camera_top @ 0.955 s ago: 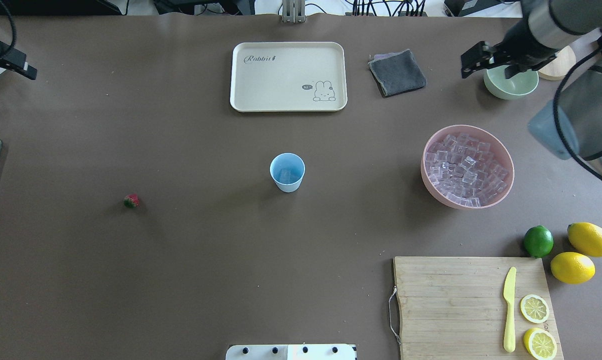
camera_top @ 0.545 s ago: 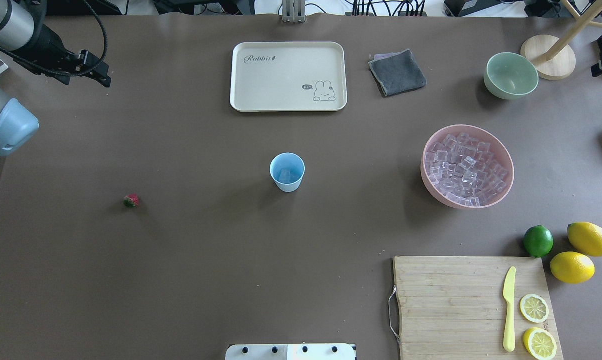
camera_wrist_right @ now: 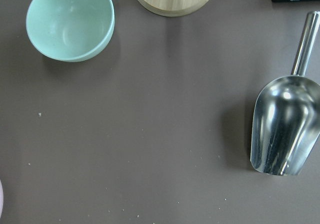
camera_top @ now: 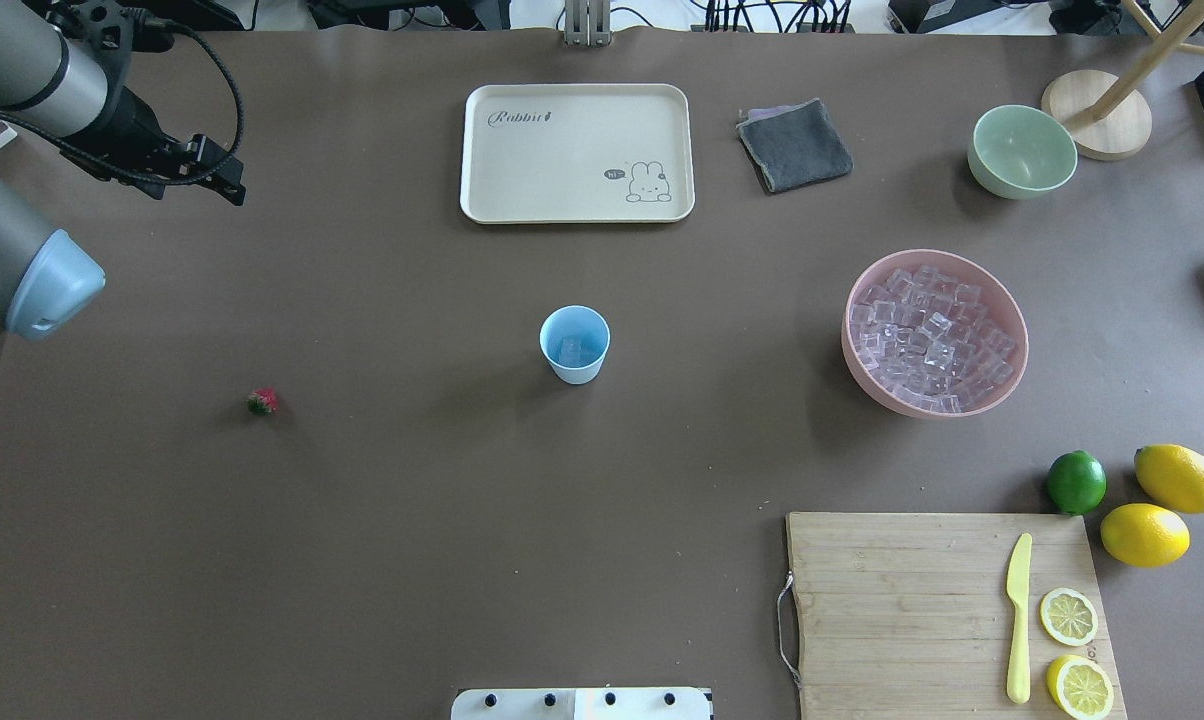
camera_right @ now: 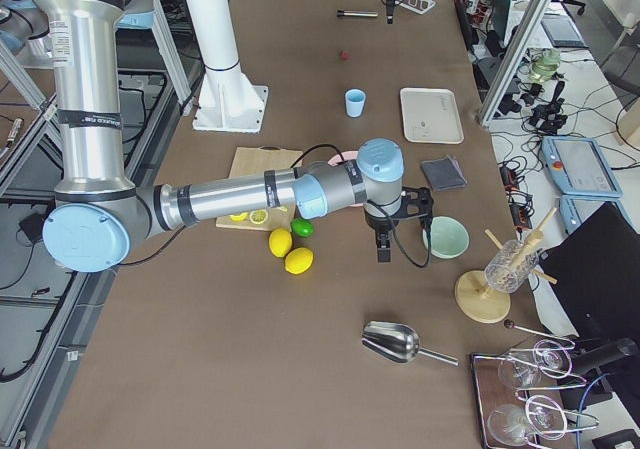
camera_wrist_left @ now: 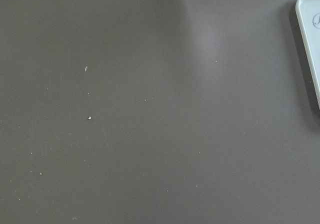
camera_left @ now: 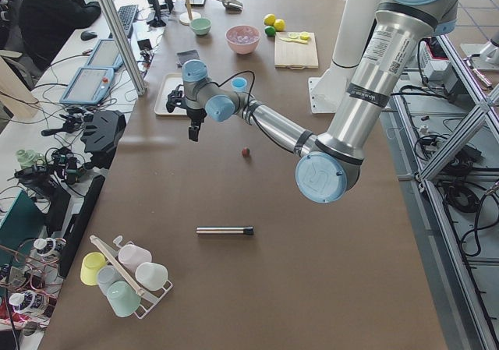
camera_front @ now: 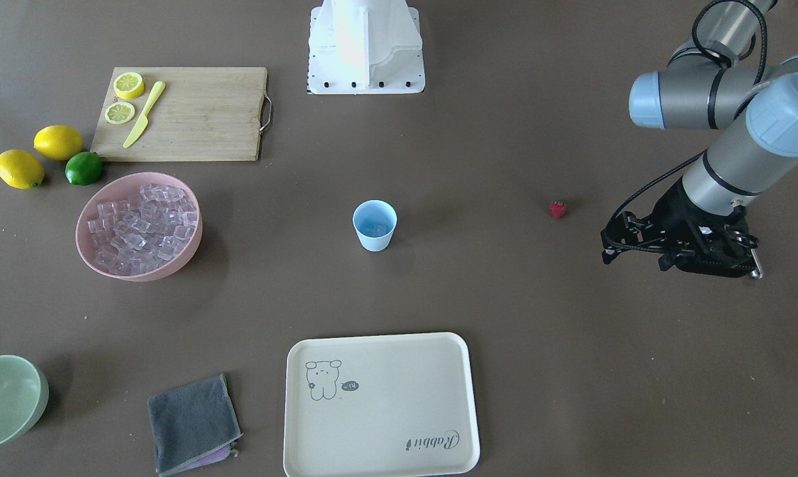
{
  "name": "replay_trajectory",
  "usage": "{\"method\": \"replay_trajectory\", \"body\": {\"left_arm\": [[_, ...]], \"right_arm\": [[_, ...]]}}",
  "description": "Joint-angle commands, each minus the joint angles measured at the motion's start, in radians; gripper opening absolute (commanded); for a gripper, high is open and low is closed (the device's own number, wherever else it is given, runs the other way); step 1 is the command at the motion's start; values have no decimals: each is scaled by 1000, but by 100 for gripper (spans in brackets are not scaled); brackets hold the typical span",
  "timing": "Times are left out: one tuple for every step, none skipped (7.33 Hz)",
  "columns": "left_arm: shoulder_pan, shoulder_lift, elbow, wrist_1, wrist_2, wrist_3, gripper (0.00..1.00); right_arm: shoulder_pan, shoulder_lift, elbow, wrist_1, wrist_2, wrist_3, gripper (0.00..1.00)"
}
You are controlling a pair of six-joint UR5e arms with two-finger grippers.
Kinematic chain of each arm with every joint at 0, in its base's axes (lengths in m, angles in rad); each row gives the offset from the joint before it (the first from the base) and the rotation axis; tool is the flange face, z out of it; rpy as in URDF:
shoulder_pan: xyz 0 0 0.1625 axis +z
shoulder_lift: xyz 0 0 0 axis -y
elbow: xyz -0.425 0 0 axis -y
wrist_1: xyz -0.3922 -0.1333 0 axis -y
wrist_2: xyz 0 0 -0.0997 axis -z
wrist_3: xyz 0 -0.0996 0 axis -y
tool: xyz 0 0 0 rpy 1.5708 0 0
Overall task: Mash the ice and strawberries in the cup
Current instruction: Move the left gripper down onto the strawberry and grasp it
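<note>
I can see that the red strawberry (camera_front: 557,210) lies by itself, well away from the pale-blue cup. I should keep moving my left gripper toward the strawberry until the fingers close around it.
The pale-blue cup (camera_top: 574,343) stands upright mid-table with a few ice cubes (camera_top: 572,350) inside; it also shows in the front view (camera_front: 374,225). Most of the ice (camera_top: 930,335) fills the pink bowl (camera_top: 1014,318) to its right. The tiny red strawberry (camera_top: 262,401) lies alone on the table, left of the cup. My left gripper (camera_top: 224,175) hovers at the far left, well behind the strawberry (camera_front: 557,209); its jaws look open and empty. My right gripper (camera_right: 382,252) shows only in the right side view, near the green bowl; its jaws are open and empty.
A cream tray (camera_top: 577,152), grey cloth (camera_top: 794,145), green bowl (camera_top: 1022,150) and wooden stand (camera_top: 1097,125) line the far side. A cutting board (camera_top: 902,610) with knife and lemon slices, a lime and lemons sit near right. A metal scoop (camera_wrist_right: 282,129) and a metal rod (camera_left: 224,230) lie at the table's ends.
The right arm has swung off the right edge of the overhead view. The left arm has come in at the top left and moved nearer and to the right.
</note>
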Motion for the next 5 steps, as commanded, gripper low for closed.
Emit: {"method": "replay_trajectory", "body": {"left_arm": [[36, 6, -16, -3, 6, 0, 98], [61, 20, 7, -3, 7, 11, 98], [63, 65, 7, -44, 6, 11, 98], [72, 92, 4, -93, 6, -45, 98], [73, 127, -27, -101, 6, -79, 98]], "right_arm": [[73, -92, -9, 39, 50, -17, 100], [82, -111, -12, 40, 48, -31, 100], [84, -106, -17, 40, 42, -33, 100], [85, -111, -32, 41, 26, -37, 100], [94, -109, -15, 40, -8, -58, 100]]}}
